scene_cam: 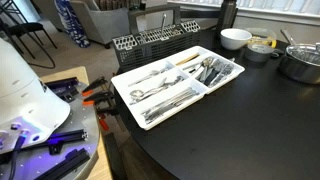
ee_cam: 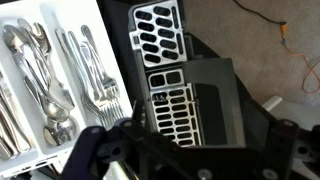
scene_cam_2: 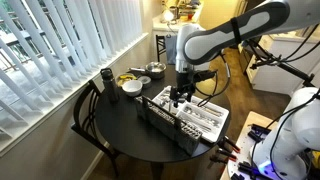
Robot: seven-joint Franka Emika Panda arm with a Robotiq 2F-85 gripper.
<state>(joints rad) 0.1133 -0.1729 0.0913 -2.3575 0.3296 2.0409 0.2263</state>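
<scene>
My gripper needs to turn its fingers along the row of slots [ee_cam: 172,108] before going lower, because they lie across the basket with the raised black handle [ee_cam: 217,100] on one side.
My gripper [scene_cam_2: 180,97] hangs on the arm over the round dark table [scene_cam_2: 115,125], just above a black slotted utensil basket [scene_cam_2: 160,115]. In the wrist view the two fingers [ee_cam: 190,135] are spread wide apart at the bottom of the frame, with nothing between them. The basket's slotted compartments [ee_cam: 175,100] lie directly below. A white cutlery tray [ee_cam: 108,40] with forks and spoons lies beside the basket. The tray [scene_cam: 125,85] and basket [scene_cam: 150,42] also show in an exterior view where the gripper is out of frame.
A white bowl [scene_cam: 235,38], a small dish of yellow food [scene_cam: 262,47] and a metal pot [scene_cam: 300,62] stand at the table's far side. A dark bottle [scene_cam_2: 106,77] stands near the window blinds. Orange-handled tools [scene_cam: 95,97] lie on a side bench.
</scene>
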